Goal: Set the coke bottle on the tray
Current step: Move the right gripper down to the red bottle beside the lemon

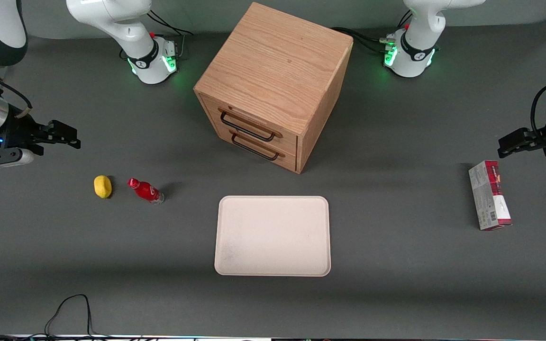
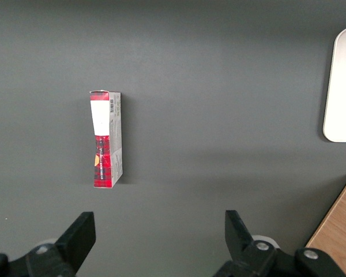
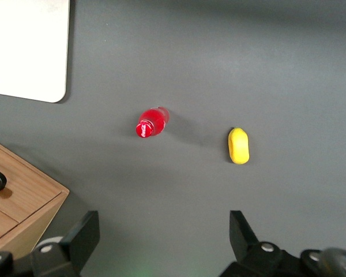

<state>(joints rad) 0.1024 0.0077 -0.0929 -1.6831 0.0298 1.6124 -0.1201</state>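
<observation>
The red cap point(image 1: 133, 183) is closed and straight on the bottle's neck, so I expect the whole coke bottle point(image 1: 147, 191) to rise together with it when I lift.
The coke bottle point(image 1: 146, 191), small and red with a red cap and clear base, stands on the dark table beside the tray, toward the working arm's end. It also shows in the right wrist view point(image 3: 151, 123), seen from above. The cream tray point(image 1: 273, 235) lies flat and bare, nearer the front camera than the cabinet; one corner of it shows in the right wrist view point(image 3: 26, 46). My right gripper point(image 1: 71, 137) hovers high above the table, farther from the front camera than the bottle and well apart from it. It is open and empty point(image 3: 164, 218).
A yellow lemon-like lump point(image 1: 103, 186) lies beside the bottle, also in the right wrist view point(image 3: 239, 145). A wooden drawer cabinet point(image 1: 273, 80) stands mid-table with both drawers shut. A red-and-white carton point(image 1: 489, 201) lies toward the parked arm's end.
</observation>
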